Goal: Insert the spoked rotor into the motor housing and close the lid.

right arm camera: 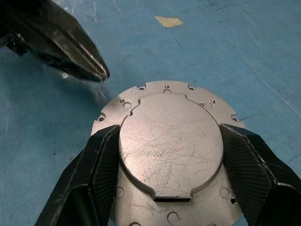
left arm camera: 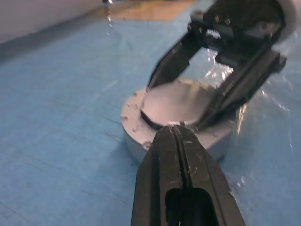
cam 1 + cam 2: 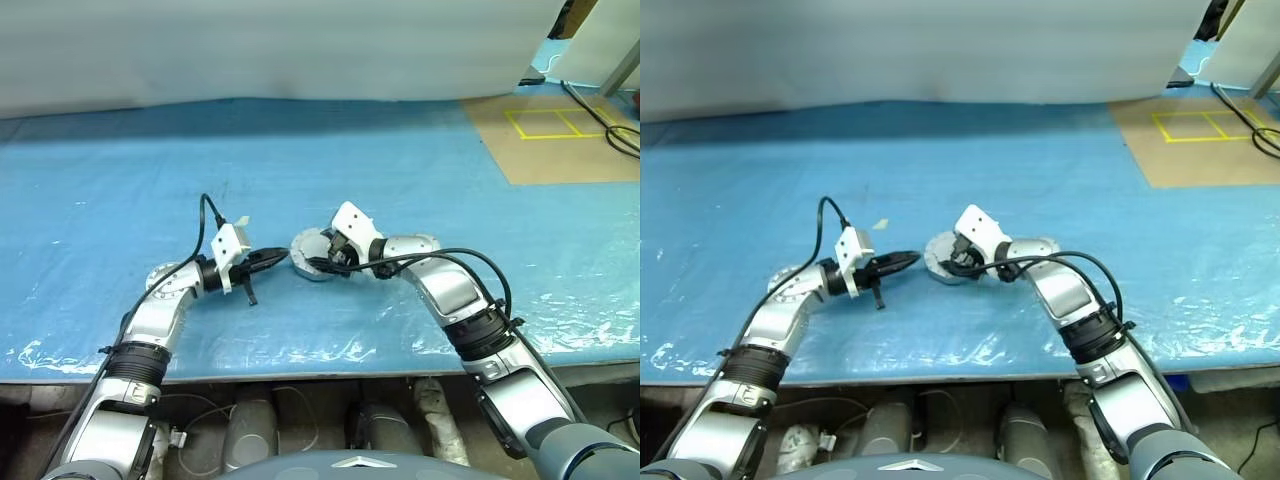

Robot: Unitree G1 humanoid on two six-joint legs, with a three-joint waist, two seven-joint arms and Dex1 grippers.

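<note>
My right gripper's fingers reach across only the lid's raised centre (image 1: pixel 171 146), so my right gripper should open and grip the lid's edge (image 1: pixel 181 218) together with the bottom of the motor housing.
The motor housing (image 2: pixel 136 141) stands on the blue table with the plain grey lid (image 1: pixel 169 165) lying flat on top of it. My right gripper (image 1: pixel 170 132) reaches in from the right, and its fingers (image 1: pixel 101 165) press on opposite sides of the lid's raised centre part. My left gripper (image 3: pixel 283 258) is shut with nothing in it. Its tip (image 2: pixel 175 129) hovers level, just off the housing's left rim. The spoked rotor is hidden from view.
Crinkled blue plastic sheeting (image 3: pixel 120 200) covers the table, whose front edge (image 3: pixel 300 365) runs close below the arms. A small scrap of tape (image 1: pixel 168 20) lies behind the housing. A brown floor panel with yellow tape (image 3: pixel 560 135) is at the far right.
</note>
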